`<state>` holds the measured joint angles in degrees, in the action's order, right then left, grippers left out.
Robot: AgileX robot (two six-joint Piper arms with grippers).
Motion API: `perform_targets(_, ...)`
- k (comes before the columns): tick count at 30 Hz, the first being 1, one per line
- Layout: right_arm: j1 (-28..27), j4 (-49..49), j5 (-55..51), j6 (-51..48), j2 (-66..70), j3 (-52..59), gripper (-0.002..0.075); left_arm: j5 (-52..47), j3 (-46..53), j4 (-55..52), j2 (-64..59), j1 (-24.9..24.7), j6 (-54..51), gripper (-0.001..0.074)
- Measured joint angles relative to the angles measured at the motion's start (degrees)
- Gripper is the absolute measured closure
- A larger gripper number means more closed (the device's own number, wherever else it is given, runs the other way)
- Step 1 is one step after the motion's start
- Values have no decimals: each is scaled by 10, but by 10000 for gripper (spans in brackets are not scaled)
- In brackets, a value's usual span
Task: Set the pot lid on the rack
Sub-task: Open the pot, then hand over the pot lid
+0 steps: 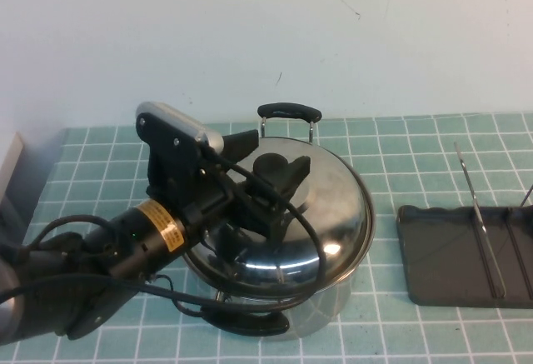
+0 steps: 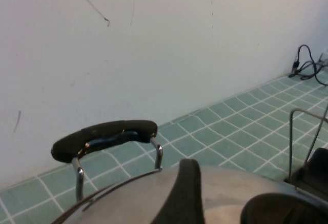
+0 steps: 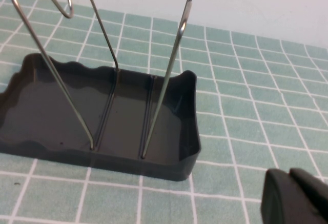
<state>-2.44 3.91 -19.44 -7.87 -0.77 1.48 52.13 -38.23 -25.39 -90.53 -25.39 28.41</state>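
The pot lid will come off right away and leave the pot behind when I lift, because the pot's black handles stand clear outside the pot lid's rim.
The shiny domed pot lid sits on the steel pot at the table's middle, its black knob at the centre. My left gripper is open and straddles the knob, one finger on each side. In the left wrist view one finger stands on the lid, a gap away from the knob. The dark grey rack with upright wire dividers lies at the right. My right gripper is out of the high view; it hovers beside the rack, shut and empty.
The pot's black handles stick out at the far side and the near side. The far handle shows in the left wrist view. A white wall backs the green tiled table. Cables lie by the wall.
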Motion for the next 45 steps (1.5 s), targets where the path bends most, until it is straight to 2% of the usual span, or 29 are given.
perform_targets(3,0,0,0,0,0,0,729,3,-5,-12,-23,0,2,144)
perform_targets(5,0,0,0,0,0,0,729,2,-8,-21,-30,0,2,171)
perform_targets(7,0,0,0,0,0,0,729,-5,-8,-25,-31,0,0,236)
perform_targets(10,0,0,0,0,0,0,729,-16,-12,-25,-31,0,-3,395)
perform_targets(11,0,0,0,0,0,0,729,-17,-13,-25,-31,0,-6,421)
perform_targets(18,0,0,0,0,0,0,729,-5,-13,-27,-31,0,-9,418)
perform_targets(24,0,-3,1,4,0,0,729,72,-12,-20,16,0,4,418)
perform_targets(27,0,-102,16,64,0,1,729,94,-12,-12,56,0,76,418)
perform_targets(32,0,-383,47,168,0,1,729,116,-12,-23,80,0,244,418)
perform_targets(34,0,-450,59,176,0,1,729,117,-12,-49,80,0,294,418)
perform_targets(39,0,-465,80,152,0,1,729,118,-12,-135,80,0,346,418)
perform_targets(45,0,-470,72,107,0,1,729,122,-12,-140,80,0,353,418)
